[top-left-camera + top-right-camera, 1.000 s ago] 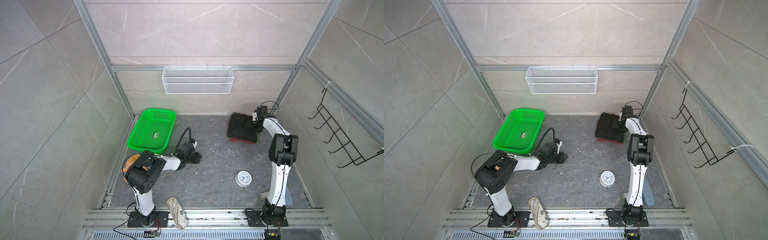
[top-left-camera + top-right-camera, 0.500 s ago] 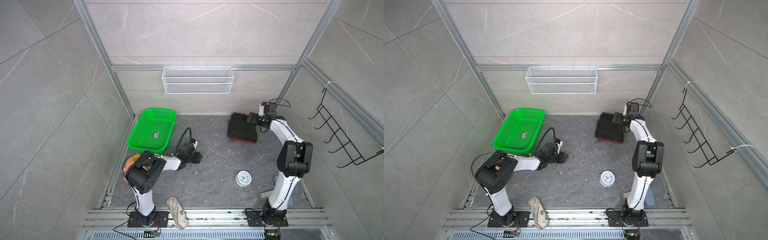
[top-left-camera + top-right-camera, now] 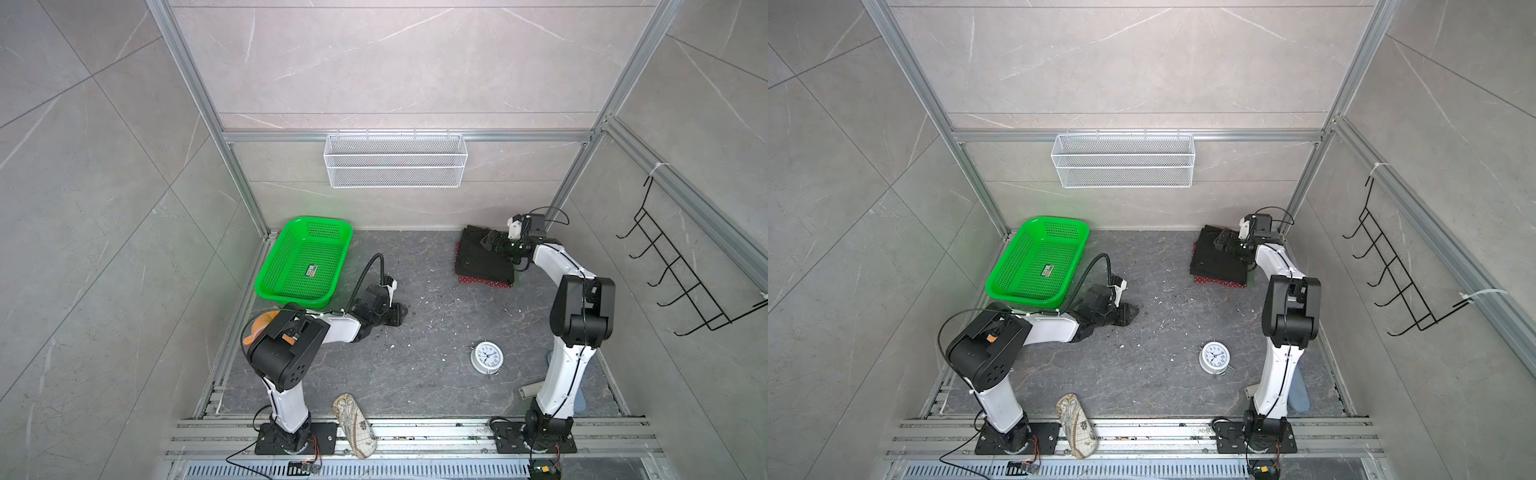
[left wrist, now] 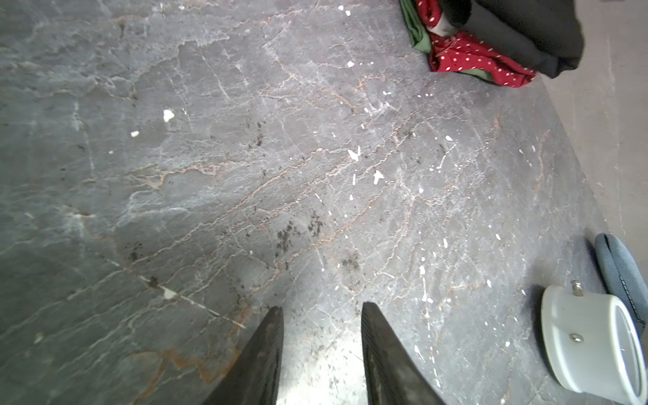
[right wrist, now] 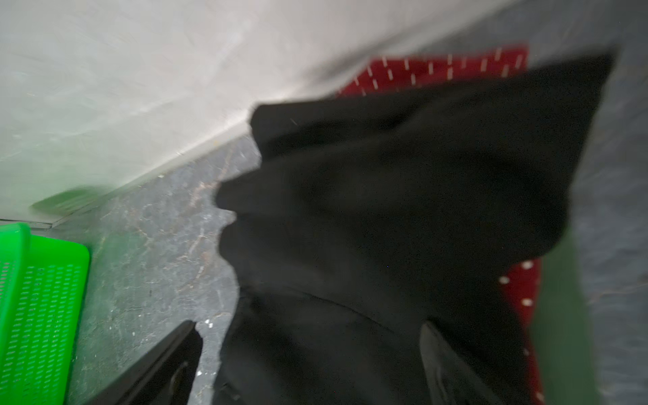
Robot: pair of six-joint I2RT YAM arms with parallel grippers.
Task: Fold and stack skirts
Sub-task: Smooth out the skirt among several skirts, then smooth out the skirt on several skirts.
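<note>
My right gripper needs my left gripper's help, because the black skirt is crooked over the red skirt. My left gripper should come to the stack's near corner and help straighten it.
The skirts lie stacked at the back right in both top views: the black skirt on top, the red dotted skirt showing beneath its near edge. My right gripper hovers open over the black skirt. In the right wrist view this gripper has its jaws wide apart, and the red skirt and dark green skirt peek out underneath. My left gripper rests low over bare floor, open with nothing between its fingers.
A green basket stands at the back left, with an orange plush behind my left arm. A white alarm clock sits on the floor in front of the stack. A patterned slipper lies on the front rail. A wire shelf hangs on the back wall.
My right gripper opened wide and shifted slightly left over the black skirt, while its elbow swung out to the right. The left arm stayed put, its jaws a little wider.
</note>
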